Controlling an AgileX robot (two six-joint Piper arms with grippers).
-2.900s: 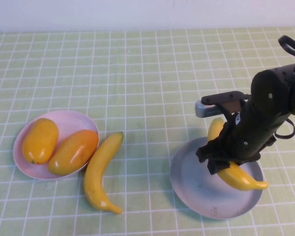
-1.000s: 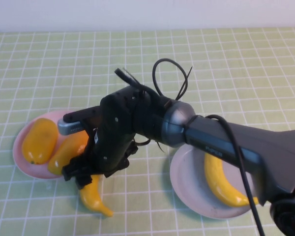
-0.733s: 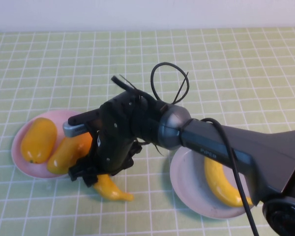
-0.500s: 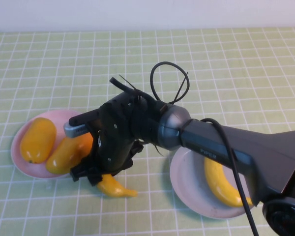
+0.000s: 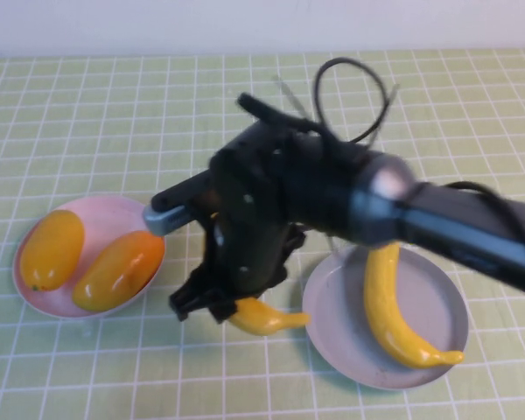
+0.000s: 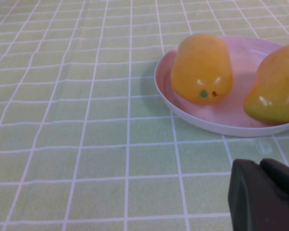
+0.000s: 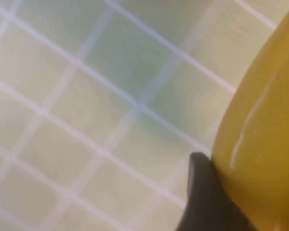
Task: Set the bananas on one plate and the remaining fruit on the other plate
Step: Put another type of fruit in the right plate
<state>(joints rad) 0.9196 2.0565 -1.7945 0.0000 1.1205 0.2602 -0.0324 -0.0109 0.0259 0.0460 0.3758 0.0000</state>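
The held banana (image 5: pixel 264 318) curves the same way as the other banana, so my right gripper keeps going to the grey-blue plate's open space (image 5: pixel 342 308) and lets go there.
My right gripper (image 5: pixel 217 304) is shut on a yellow banana (image 5: pixel 264 318) and holds it over the cloth between the two plates, its tip near the grey-blue plate's (image 5: pixel 332 306) left rim. The right wrist view shows that banana (image 7: pixel 265 144) pressed against a dark finger (image 7: pixel 202 197). The other banana (image 5: pixel 394 306) lies on the grey-blue plate. Two orange-yellow fruits (image 5: pixel 49 249) (image 5: pixel 118 270) lie on the pink plate (image 5: pixel 114 210). My left gripper (image 6: pixel 265 192) hovers low, shut and empty, near the pink plate (image 6: pixel 221 122), out of the high view.
The table is covered by a green checked cloth (image 5: pixel 87 114). My right arm's dark body and looping cable (image 5: pixel 350 79) span the middle, hiding the cloth behind the plates.
My right gripper has closed on the second banana beside the pink plate, lifted it and carried it right, towards the grey-blue plate. The pink plate has shifted slightly left.
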